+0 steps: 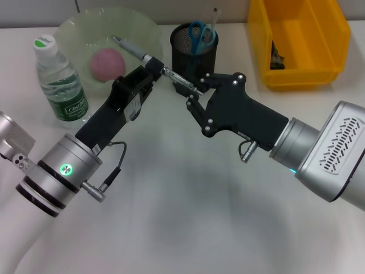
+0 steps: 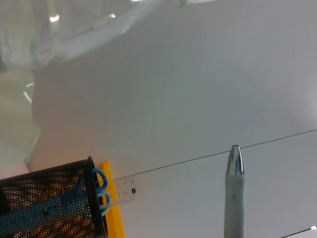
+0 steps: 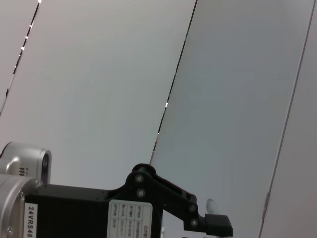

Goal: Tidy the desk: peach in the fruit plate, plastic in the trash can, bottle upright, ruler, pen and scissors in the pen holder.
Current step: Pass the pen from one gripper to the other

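Observation:
Next, I take the metal end (image 1: 191,86) with my right gripper to reach the pen holder, because my left gripper is holding the pen's middle with the pen's tip over the fruit plate (image 1: 118,41).
My left gripper (image 1: 149,61) is shut on the grey pen (image 1: 132,49), held slanted above the table in front of the fruit plate. The pen's metal end reaches my right gripper (image 1: 194,94), whose fingers stand open around it. In the left wrist view the pen (image 2: 233,198) points past the black mesh pen holder (image 2: 49,210). The pen holder (image 1: 193,57) has the blue-handled scissors (image 1: 201,34) and the clear ruler (image 1: 215,20) in it. The pink peach (image 1: 106,64) lies in the glass fruit plate (image 1: 142,28). The bottle (image 1: 60,80) stands upright at the left.
The yellow trash can (image 1: 302,63) stands at the back right with something dark inside. In the right wrist view my left arm's black gripper body (image 3: 124,210) shows against pale wall panels. The white table (image 1: 188,217) stretches in front of both arms.

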Robot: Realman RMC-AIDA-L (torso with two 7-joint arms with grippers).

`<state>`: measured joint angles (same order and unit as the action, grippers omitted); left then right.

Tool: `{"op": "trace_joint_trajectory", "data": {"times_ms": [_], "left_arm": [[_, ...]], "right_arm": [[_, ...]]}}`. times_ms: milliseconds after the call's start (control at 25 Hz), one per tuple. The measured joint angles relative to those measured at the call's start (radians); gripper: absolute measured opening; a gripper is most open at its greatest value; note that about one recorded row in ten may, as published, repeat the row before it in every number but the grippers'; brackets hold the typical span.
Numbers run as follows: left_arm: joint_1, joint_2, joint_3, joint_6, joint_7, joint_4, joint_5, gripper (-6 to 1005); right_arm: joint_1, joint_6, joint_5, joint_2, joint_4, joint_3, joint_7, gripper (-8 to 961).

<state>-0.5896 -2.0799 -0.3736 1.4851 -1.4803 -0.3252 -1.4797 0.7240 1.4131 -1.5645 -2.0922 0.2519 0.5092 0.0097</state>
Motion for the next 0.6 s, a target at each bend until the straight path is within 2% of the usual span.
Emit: {"op": "trace_joint_trajectory", "data": {"times_ms": [40, 120, 320, 600], "left_arm": [[-0.002, 0.0, 0.0, -0.001, 0.001, 0.0, -0.001, 147], [-0.003, 0.001, 0.006, -0.004, 0.001, 0.004, -0.011, 147], [0.0, 0.001, 0.046, -0.005, 0.002, 0.014, -0.067, 148], [0.005, -0.001, 0.049, -0.005, 0.003, 0.013, -0.081, 149]], "right_arm": [[0.0, 0.0, 0.0, 0.0, 0.0, 0.0, 0.0, 284], [0.0, 0.0, -0.003, 0.0, 0.0, 0.0, 0.0, 126], [-0.004, 0.001, -0.005, 0.0, 0.0, -0.002, 0.0, 126], [-0.01, 0.004, -0.007, -0.002, 0.002, -0.003, 0.0, 125]]}}
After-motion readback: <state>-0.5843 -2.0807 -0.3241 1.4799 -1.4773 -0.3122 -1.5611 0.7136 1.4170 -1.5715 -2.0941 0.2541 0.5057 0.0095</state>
